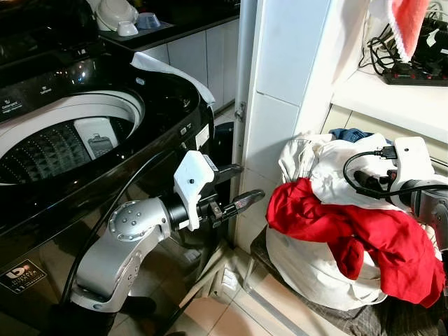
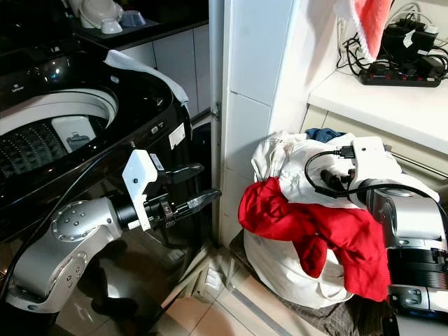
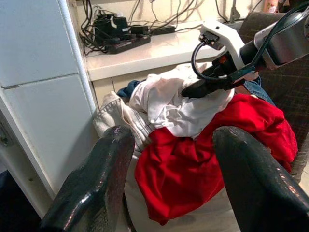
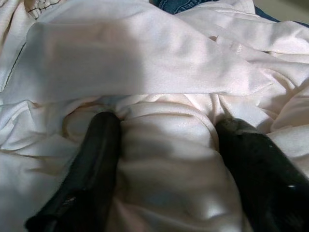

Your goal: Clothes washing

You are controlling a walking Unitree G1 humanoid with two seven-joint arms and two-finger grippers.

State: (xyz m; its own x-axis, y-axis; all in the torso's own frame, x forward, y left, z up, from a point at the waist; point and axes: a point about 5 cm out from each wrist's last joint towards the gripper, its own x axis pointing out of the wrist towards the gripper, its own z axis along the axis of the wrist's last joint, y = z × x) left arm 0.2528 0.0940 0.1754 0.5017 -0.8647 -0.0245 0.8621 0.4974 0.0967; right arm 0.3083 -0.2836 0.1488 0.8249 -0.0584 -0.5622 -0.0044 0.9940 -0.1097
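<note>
I expect the white garment [image 1: 340, 166] to stretch out into a long, trailing length when my left gripper carries it to the washer, because it is soft and bunched up in loose folds [image 1: 332, 187] that can pull open.
A heap of laundry sits in a cream bag [image 1: 308, 273] on a dark brown fabric chair at the right. A red garment [image 1: 350, 231] drapes down its front, a white garment [image 1: 336, 171] lies on top, and blue denim [image 1: 350, 133] peeks out behind. My right gripper [image 1: 364, 180] is pressed into the white garment [image 4: 164, 63]; its fingers [image 4: 96, 159] are spread, with a fold of the cloth bulging between them. My left gripper [image 1: 245, 183] hangs open and empty in the air between the pile and the black top-loading washer [image 1: 175, 98]. The washer's lid is up and its drum [image 1: 56, 147] is exposed.
A white tiled pillar [image 1: 280, 105] stands between washer and pile. Above the pile, a white shelf [image 1: 392, 98] carries a power strip [image 1: 413, 73] and cables, with a red and white cloth [image 1: 406, 21] hanging over it. Bowls [image 1: 115, 14] rest on the counter behind the washer.
</note>
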